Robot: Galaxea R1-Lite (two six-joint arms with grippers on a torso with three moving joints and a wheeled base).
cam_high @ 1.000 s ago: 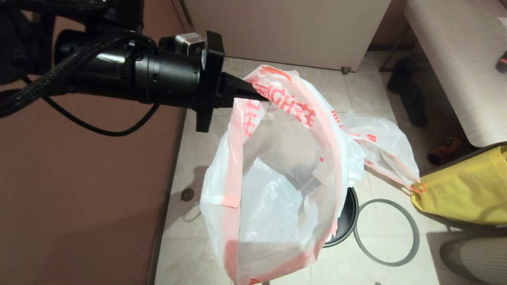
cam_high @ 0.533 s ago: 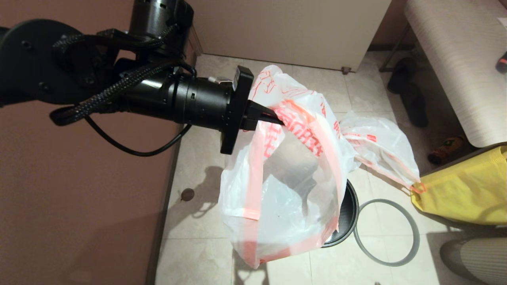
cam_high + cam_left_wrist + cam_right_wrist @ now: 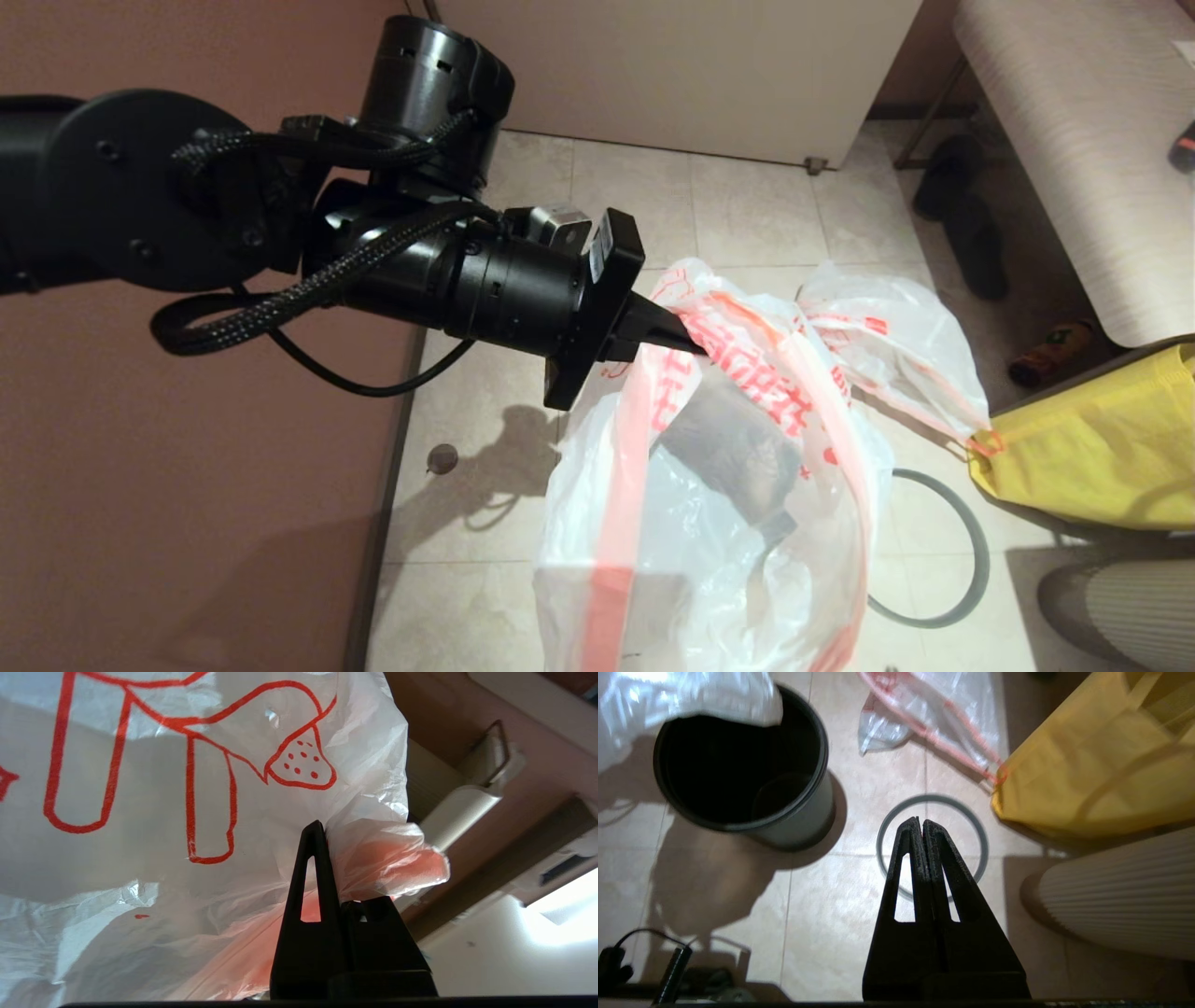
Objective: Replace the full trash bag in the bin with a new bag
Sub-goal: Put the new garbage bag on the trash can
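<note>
Next, my right gripper grabs the opposite hem (image 3: 846, 439) of the new bag before I line the bin, because the bag is hanging from my left gripper by its bunched hem (image 3: 692, 318).
My left gripper (image 3: 695, 347) is shut on the pink-red hem of the new bag (image 3: 728, 523), a limp translucent white bag with red line print (image 3: 187, 774). The bag hangs open from the fingers and covers the bin in the head view. In the right wrist view the bin (image 3: 803, 812) stands upright, black and bare inside, with the new bag's lower end (image 3: 691, 700) over its far edge. The grey hoop (image 3: 978, 830) lies flat on the floor beside it. My right gripper (image 3: 920, 820) hangs shut and empty above the hoop. The full trash bag (image 3: 896, 345) lies on the floor behind.
A yellow fabric bag (image 3: 1092, 448) stands at the right, touching the full trash bag's drawstring. A ribbed white object (image 3: 1120, 896) sits near the hoop. A white cabinet (image 3: 691, 75) is at the back, a brown wall (image 3: 187, 485) at the left, and shoes (image 3: 971, 233) under a bench.
My left arm has moved right and down with the new bag. The bag now hangs over the bin and hides it in the head view. The right gripper stays shut.
</note>
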